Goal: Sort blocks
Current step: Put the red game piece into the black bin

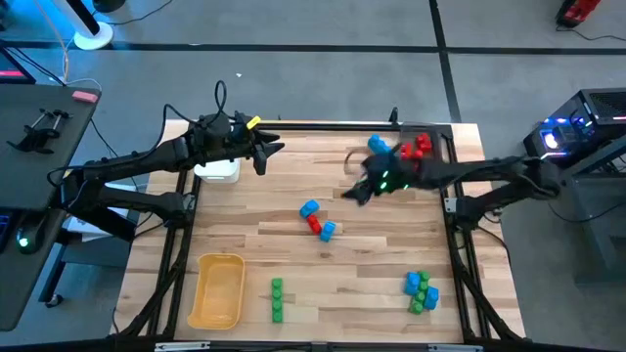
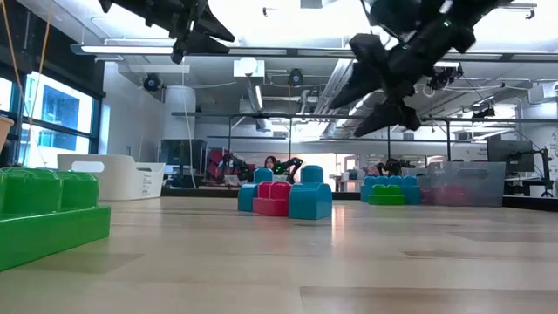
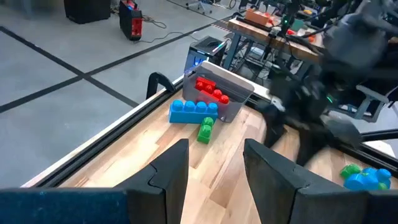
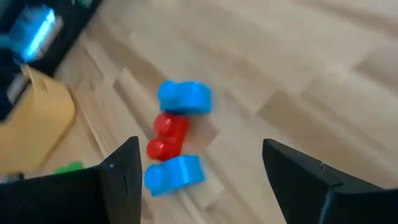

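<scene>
My right gripper should keep going down and close across the red block's free long sides [image 1: 314,224], because there are blue blocks only at the red block's ends [image 1: 320,231].
In the table's middle lie two blue blocks [image 1: 309,208] [image 1: 327,231] with a red block [image 1: 314,224] between them; the right wrist view shows the same red block [image 4: 168,135]. My right gripper [image 1: 350,194] hangs open in the air, up and to the right of them, tilted down toward them, holding nothing. My left gripper [image 1: 277,149] stays raised at the far left beside the white tray [image 1: 217,168], its fingers [image 3: 168,165] apart and nothing between them. Red blocks [image 3: 211,90] lie in the grey tray [image 1: 435,137]. A blue block [image 3: 194,111] and a green one [image 3: 205,130] lie on the table beside it.
A yellow tray [image 1: 217,288] stands at the near left. A row of green blocks [image 1: 277,298] lies beside it. A cluster of blue and green blocks [image 1: 421,290] lies at the near right. Bare wood lies between these groups.
</scene>
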Robot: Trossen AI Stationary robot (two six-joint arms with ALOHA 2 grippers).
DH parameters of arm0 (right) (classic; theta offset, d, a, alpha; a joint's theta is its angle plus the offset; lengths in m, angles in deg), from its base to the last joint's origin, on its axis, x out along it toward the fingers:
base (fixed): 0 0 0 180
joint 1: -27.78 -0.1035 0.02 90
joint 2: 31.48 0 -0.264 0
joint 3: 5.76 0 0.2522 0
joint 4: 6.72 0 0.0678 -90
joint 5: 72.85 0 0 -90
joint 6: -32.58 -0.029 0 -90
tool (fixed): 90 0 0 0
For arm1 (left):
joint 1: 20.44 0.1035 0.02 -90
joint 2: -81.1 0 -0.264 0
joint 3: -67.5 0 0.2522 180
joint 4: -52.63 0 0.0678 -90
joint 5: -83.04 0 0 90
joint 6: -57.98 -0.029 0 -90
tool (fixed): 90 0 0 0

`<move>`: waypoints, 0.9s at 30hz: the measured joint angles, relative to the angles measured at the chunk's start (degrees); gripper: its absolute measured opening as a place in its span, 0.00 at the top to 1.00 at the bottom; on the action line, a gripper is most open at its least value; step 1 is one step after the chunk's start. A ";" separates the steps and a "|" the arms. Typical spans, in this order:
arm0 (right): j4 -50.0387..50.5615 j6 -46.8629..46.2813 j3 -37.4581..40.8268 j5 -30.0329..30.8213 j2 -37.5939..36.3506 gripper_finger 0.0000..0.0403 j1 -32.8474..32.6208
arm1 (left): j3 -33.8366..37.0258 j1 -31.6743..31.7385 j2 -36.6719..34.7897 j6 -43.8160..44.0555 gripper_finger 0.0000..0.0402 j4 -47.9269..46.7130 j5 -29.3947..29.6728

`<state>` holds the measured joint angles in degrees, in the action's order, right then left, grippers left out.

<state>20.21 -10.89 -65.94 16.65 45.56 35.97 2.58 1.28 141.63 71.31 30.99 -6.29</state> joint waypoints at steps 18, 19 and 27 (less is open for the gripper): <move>31.81 -7.69 -47.74 11.10 42.64 0.41 -10.93 | 0.00 -0.02 0.01 -7.18 0.65 -0.16 -7.47; 33.78 -7.94 -49.82 10.79 44.43 0.41 -10.95 | 0.00 -0.02 -0.02 -7.17 0.65 -0.17 -7.86; 41.86 -7.57 -58.24 4.78 54.55 0.41 -10.75 | 0.00 -0.02 0.01 -7.02 0.65 -0.13 -8.90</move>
<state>62.07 -18.46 -124.18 21.43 100.12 25.22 2.58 1.25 141.63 64.28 30.86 -15.19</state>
